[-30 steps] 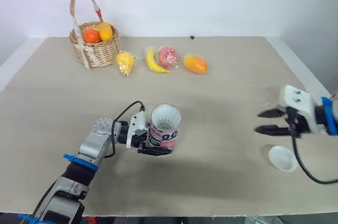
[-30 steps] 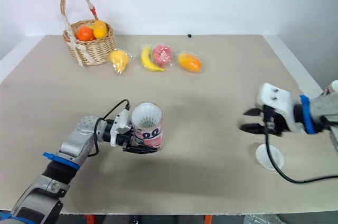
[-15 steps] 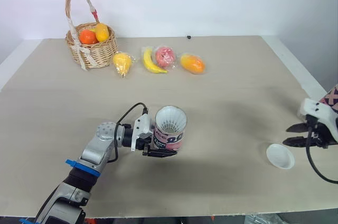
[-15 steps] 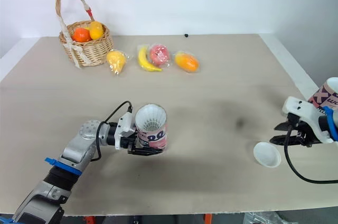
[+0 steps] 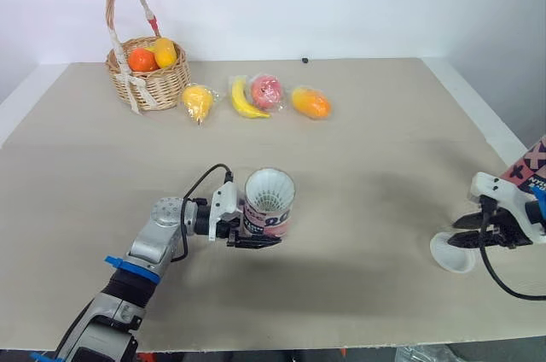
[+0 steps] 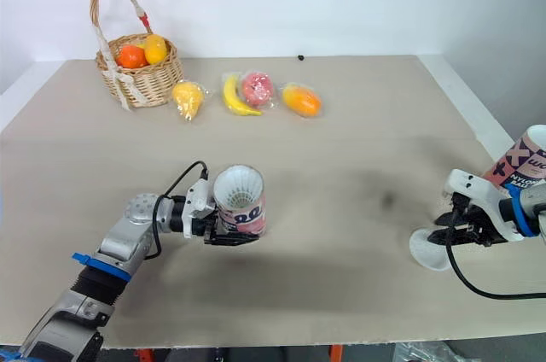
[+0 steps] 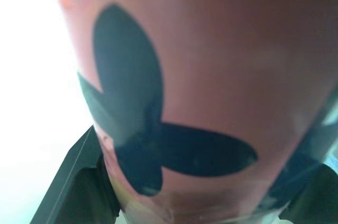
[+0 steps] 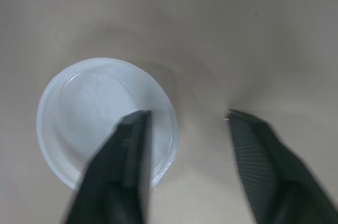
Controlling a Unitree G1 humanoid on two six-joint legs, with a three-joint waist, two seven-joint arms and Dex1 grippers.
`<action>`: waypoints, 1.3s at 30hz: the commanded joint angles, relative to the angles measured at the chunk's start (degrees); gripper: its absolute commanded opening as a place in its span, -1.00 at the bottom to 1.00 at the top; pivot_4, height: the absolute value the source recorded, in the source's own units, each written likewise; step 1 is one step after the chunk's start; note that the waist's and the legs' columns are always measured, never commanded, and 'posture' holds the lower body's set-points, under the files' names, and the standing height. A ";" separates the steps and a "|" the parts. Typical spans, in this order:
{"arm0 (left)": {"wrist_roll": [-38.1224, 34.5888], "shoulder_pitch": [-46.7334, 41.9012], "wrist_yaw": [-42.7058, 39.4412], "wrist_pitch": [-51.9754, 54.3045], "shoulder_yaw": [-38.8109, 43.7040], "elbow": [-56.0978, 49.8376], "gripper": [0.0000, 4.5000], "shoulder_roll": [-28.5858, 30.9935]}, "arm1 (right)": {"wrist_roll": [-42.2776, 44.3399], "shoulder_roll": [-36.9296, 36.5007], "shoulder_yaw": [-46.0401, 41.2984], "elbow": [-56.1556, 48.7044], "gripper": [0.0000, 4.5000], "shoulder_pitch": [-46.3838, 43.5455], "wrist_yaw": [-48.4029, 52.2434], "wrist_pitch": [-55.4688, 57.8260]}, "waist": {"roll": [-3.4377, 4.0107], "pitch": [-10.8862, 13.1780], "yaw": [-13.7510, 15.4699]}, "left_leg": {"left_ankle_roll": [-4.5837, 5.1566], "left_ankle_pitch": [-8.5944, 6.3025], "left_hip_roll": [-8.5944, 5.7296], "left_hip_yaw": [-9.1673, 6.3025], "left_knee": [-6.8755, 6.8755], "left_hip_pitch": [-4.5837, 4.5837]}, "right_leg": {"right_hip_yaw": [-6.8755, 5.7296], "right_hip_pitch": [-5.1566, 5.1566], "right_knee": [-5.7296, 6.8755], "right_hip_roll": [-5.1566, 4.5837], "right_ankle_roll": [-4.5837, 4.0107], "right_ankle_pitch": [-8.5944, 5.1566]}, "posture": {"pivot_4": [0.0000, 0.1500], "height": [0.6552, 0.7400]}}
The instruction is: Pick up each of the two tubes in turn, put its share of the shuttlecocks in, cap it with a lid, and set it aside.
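Observation:
The lid (image 5: pixel 453 254) will sit flat when I push it down, because the shuttlecocks are inside the tube's open top (image 5: pixel 270 189) and clear of the tube's rim.
A pink patterned tube (image 5: pixel 268 218) is held up off the table near the front centre, with white shuttlecocks (image 5: pixel 269 190) showing in its open top. My left gripper (image 5: pixel 256 229) is shut on the tube from its left side; the left wrist view is close on the tube's wall (image 7: pixel 200 76). At the right, a white lid (image 8: pixel 100 113) lies flat on the table. My right gripper (image 8: pixel 187 115) is open just above it, one finger (image 8: pixel 127 150) over the lid's rim, the other beside it. A second pink tube (image 6: pixel 522 157) stands at the table's right edge behind that arm.
A wicker basket (image 5: pixel 158 84) holding fruit stands at the back left. Wrapped fruits lie beside it in a row: a yellow one (image 5: pixel 200 99), a banana (image 5: pixel 246 97), a red one (image 5: pixel 269 89), an orange one (image 5: pixel 312 102). The table's right edge (image 5: pixel 490 127) is close to the lid.
My right gripper has moved from above the table down and over the white lid, staying open. The left gripper keeps its hold and has shifted the tube slightly left.

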 commanded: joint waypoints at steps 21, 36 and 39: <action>1.76 -7.49 -7.12 -4.88 -0.19 15.26 0.33 -1.55 | 10.43 12.75 4.11 -25.62 -0.98 -26.98 6.14 10.34 | 0.13 -0.02 -0.76 | 0.00 0.01 0.08 -0.05 0.04 0.07 | 0.09 0.02 0.01 0.19 0.12 0.18 | 1.00 0.76; 1.47 -9.06 -9.11 -5.48 0.98 18.32 0.33 -1.69 | 13.34 27.10 19.00 -20.52 -0.98 -52.87 8.14 1.26 | 0.14 -0.02 -0.74 | -0.01 0.00 0.14 -0.16 -0.03 -0.04 | -0.06 -0.11 0.06 0.18 -0.02 0.10 | 1.00 0.76; 1.66 -9.28 -8.99 -6.07 1.03 18.96 0.33 -1.83 | 13.69 28.21 21.42 -19.98 -0.98 -53.69 8.14 -0.65 | 0.11 -0.04 -0.74 | -0.01 0.00 0.15 -0.21 -0.03 -0.04 | -0.12 -0.10 0.07 0.18 -0.06 0.09 | 1.00 0.76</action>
